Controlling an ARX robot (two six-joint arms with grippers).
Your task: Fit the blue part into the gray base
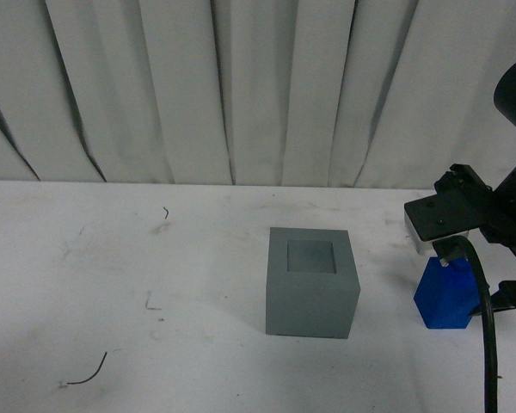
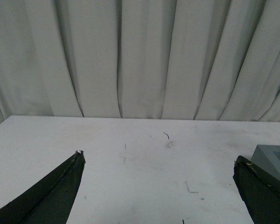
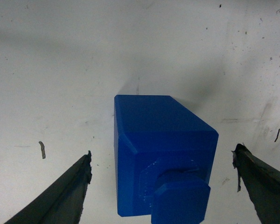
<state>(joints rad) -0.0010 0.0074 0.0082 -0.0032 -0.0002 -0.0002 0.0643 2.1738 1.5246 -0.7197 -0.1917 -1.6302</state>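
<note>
I expect the blue part to stand well above the gray base when I insert it, because the gray base's square hole (image 1: 311, 256) looks shallow next to the tall blue part (image 1: 447, 294).
The gray base (image 1: 312, 282) is a matte cube with a square recess in its top, standing on the white table near the middle. One corner of it shows in the left wrist view (image 2: 276, 157). The blue part (image 1: 447, 298) stands on the table to the right of the base, apart from it, knob up. My right gripper (image 3: 163, 151) is open, hanging above the blue part (image 3: 158, 140) with one finger on each side and not touching it. My left gripper (image 2: 159, 157) is open and empty over bare table, left of the base.
The white table (image 1: 112, 284) has faint scuffs and a small dark wire scrap (image 1: 90, 375) at the front left. A pleated white curtain (image 1: 241, 86) closes off the back. The right arm's black cable (image 1: 488, 344) hangs beside the blue part.
</note>
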